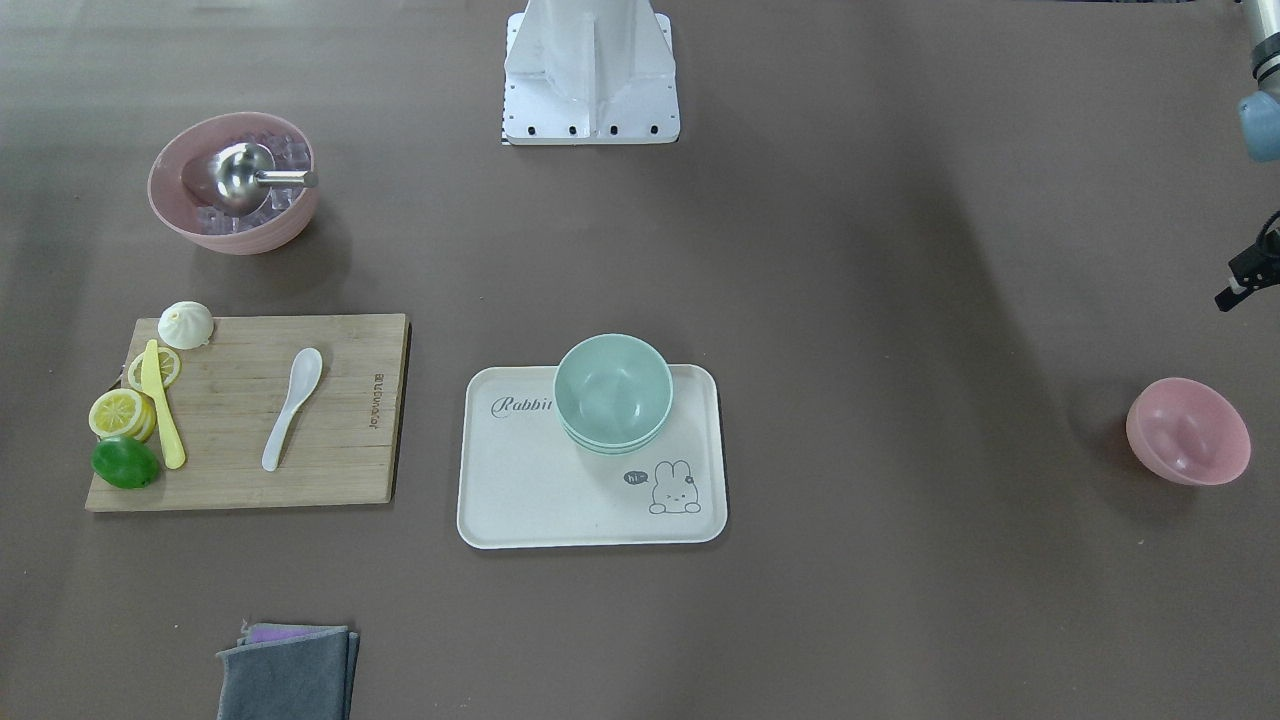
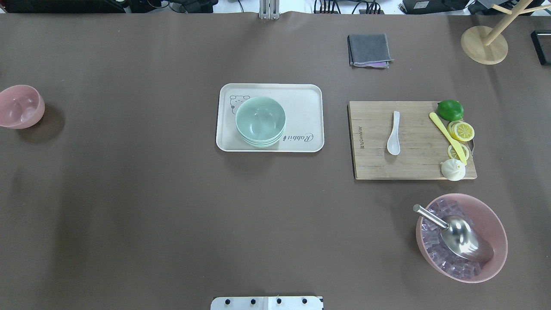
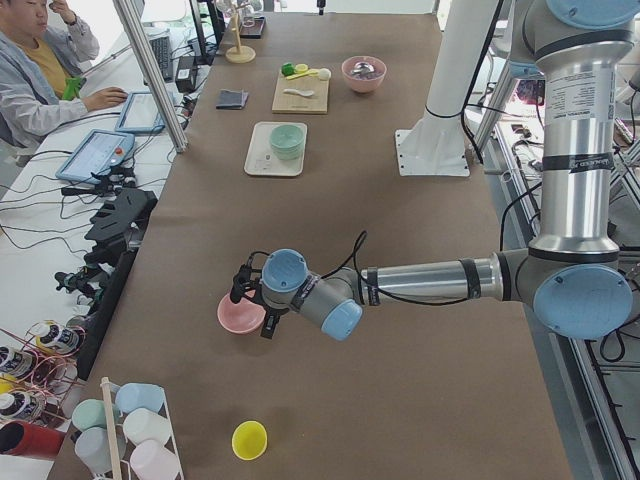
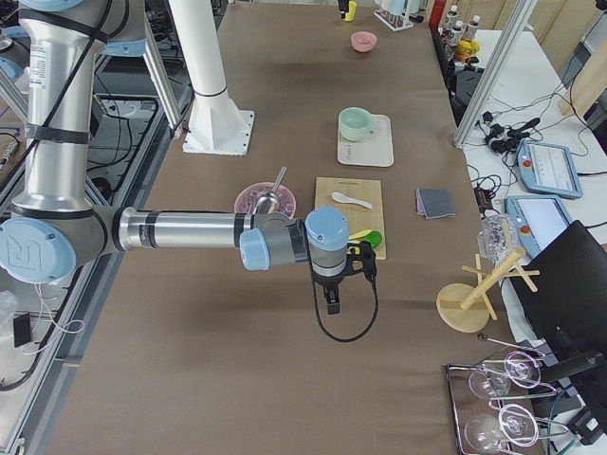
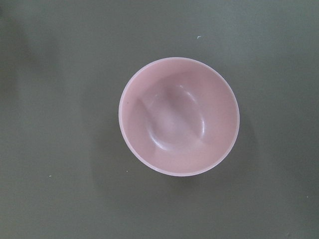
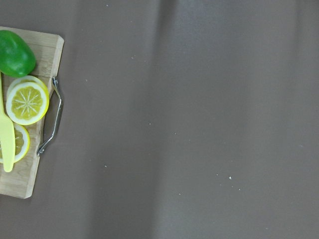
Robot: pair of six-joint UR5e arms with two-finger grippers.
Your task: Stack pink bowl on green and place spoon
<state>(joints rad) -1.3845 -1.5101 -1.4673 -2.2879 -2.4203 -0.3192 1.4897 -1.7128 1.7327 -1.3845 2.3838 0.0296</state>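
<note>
The pink bowl (image 1: pixel 1188 432) is a match for the green bowl, and the green bowl's stack shows closely nested rims (image 1: pixel 612 448). So the pink bowl should go down deep inside when I lower it.
The pink bowl (image 2: pixel 19 106) stands upright and empty at the far left of the table, and sits in the middle of the left wrist view (image 5: pixel 178 115) with bare table all around. The left gripper (image 3: pixel 252 298) hovers just above it, wide open. The green bowl (image 2: pixel 260 120) is the top of a small nested stack on a cream tray (image 2: pixel 305 99) at mid-table. The white spoon (image 2: pixel 394 132) lies on a wooden cutting board (image 2: pixel 413 168). The right gripper (image 4: pixel 329 296) hangs open above bare table beside the board's lime end.
On the board lie a yellow knife (image 2: pixel 445 135), lemon slices (image 2: pixel 461 131), a lime (image 2: pixel 450 110) and a white bun (image 2: pixel 453 169). A wider dusky-pink bowl (image 2: pixel 495 224) holds clear cubes and a steel scoop. A folded grey cloth (image 2: pixel 369 49) and a wooden stand (image 2: pixel 484 45) sit farther back.
</note>
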